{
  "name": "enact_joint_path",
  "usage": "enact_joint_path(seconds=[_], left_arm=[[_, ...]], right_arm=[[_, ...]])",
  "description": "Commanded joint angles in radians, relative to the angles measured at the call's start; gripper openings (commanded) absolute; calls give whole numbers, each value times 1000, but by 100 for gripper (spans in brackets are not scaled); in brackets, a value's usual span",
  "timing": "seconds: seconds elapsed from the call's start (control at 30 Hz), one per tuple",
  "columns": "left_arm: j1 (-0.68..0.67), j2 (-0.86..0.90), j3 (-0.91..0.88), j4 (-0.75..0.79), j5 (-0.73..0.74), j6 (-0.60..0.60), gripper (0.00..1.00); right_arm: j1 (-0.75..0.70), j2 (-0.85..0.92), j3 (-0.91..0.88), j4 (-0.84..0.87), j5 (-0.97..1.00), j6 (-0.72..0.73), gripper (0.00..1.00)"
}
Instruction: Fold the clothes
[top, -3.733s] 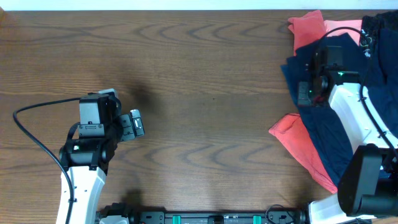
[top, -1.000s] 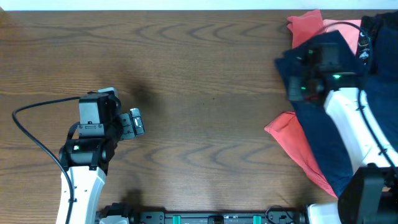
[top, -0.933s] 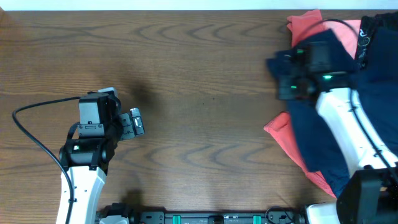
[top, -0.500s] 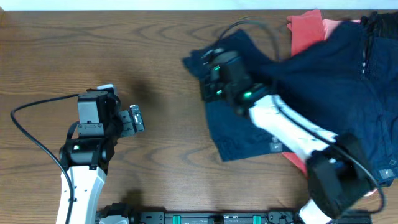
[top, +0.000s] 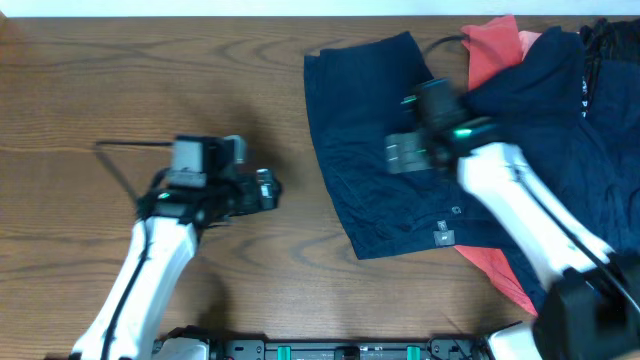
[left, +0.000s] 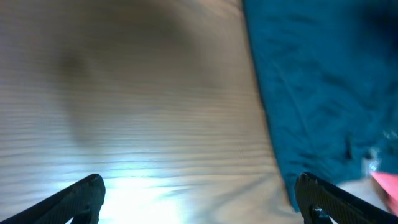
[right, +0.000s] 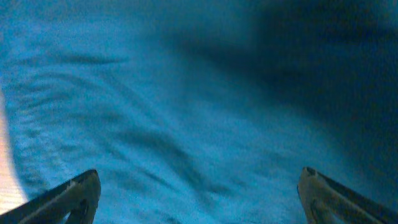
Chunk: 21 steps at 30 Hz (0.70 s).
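Next, I pull the navy garment clear onto the open wood (top: 262, 250) with my left gripper before folding it, because the garment runs into the clothes heap (top: 478, 212).
A navy garment (top: 355, 190) lies spread and wrinkled right of the table's middle, and its right side runs into a clothes heap. My right gripper (top: 397, 155) hovers over its middle, open, with nothing between the fingers. In the right wrist view navy cloth (right: 186, 93) fills the frame between the spread fingertips (right: 81, 190). My left gripper (top: 266, 190) is open over bare wood, just left of the garment's left edge. That edge (left: 292, 93) shows at the right of the left wrist view.
A heap of clothes sits at the right: more navy fabric (top: 570, 140), a coral-red piece (top: 492, 45) at the back that reappears at the front (top: 495, 272), and something black (top: 610, 40) in the far corner. The wooden table (top: 150, 80) extends to the left.
My right arm dragged the navy garment from the heap leftward to the middle, let go and opened. My left arm swung right toward the garment's edge.
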Motion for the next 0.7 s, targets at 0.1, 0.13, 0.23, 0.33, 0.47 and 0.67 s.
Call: enact_joint_path(seconds=[0.1,0.13,0.23,0.33,0.47,0.67], left_arm=[[-196,164,11,132,63,-254,98],[-225,189,11,158,66,-286,98],[-321,264,11,234,67,-397,98],[-405,327,11,311,65,-471,98],[-498,409,11,412,64,-562,99],[-565,501,11,438,61,-672,63]], right_arm=[[-193,-107,24,-138,41,16,99],[-216,-111,24,-154,41,19,99],[-273,-116,24,-192,41,19,99],[-311,-116,24,-218,41,18,99],[-332,-116,24,-237,41,18,99],[-332,-116,24,-251,41,18,99]])
